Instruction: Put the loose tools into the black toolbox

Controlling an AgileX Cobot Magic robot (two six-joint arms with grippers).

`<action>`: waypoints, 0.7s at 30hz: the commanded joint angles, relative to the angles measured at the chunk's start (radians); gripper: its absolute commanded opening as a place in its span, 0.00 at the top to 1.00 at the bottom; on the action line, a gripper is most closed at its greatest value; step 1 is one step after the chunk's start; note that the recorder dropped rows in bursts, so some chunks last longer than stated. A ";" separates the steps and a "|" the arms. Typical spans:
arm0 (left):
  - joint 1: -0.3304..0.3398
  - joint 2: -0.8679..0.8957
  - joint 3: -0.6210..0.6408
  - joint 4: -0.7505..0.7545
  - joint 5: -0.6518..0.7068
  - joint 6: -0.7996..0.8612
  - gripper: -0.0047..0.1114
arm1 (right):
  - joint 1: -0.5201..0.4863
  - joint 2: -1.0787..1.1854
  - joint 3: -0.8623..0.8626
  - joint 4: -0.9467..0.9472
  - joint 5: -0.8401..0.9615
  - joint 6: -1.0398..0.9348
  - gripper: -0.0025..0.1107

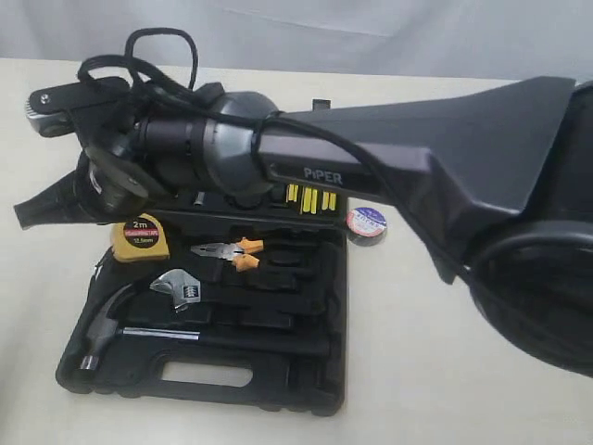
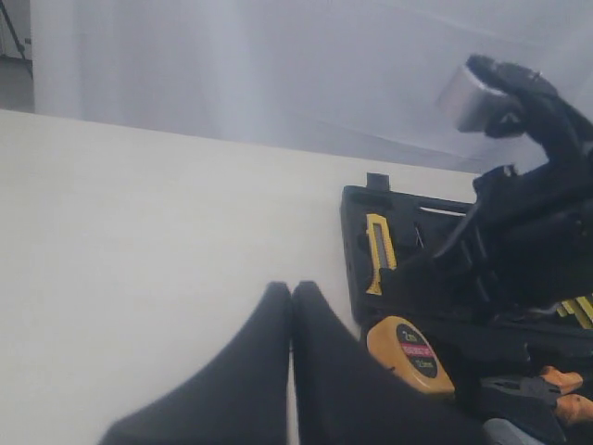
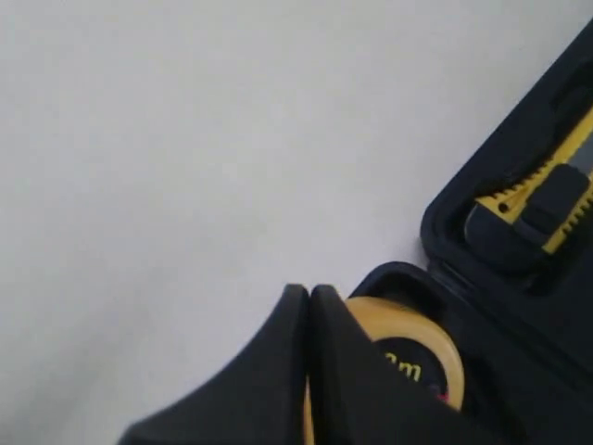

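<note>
My right gripper is off the yellow tape measure jutting over the black toolbox's edge, so next I return with closed fingers and press it into its slot.
The black toolbox (image 1: 306, 371) lies open on the table. In it are the yellow tape measure (image 1: 141, 236) at its left edge, the orange-handled pliers (image 1: 232, 252) and, in the far half, the yellow-black utility knife (image 2: 378, 250). The electrical tape roll (image 1: 366, 225) lies on the table just right of the case. My right gripper (image 1: 20, 218) reaches across above the case's left side, shut on nothing. Its wrist view shows the tape measure (image 3: 408, 357) right behind the fingers. My left gripper (image 2: 292, 287) hovers shut and empty over the table left of the case; the exterior view does not show it.
A steel claw hammer (image 1: 111, 320) and an adjustable wrench (image 1: 181, 287) rest in the near half, and yellow screwdriver handles (image 1: 310, 197) show in the far half. The right arm (image 1: 417, 139) spans the scene above the case. A white curtain hangs behind the table.
</note>
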 commanded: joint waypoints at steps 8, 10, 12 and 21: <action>-0.006 0.004 -0.005 -0.008 0.003 0.000 0.96 | -0.006 0.089 0.003 -0.061 0.012 -0.087 0.98; -0.006 0.004 -0.005 -0.008 0.003 0.000 0.96 | -0.006 0.089 0.003 -0.072 0.025 -0.087 0.98; -0.006 0.004 -0.005 -0.008 0.003 0.000 0.96 | -0.006 0.085 0.003 -0.072 0.037 -0.087 0.98; -0.006 0.004 -0.005 -0.008 0.003 0.000 0.96 | -0.006 0.049 0.003 -0.142 0.092 -0.065 0.98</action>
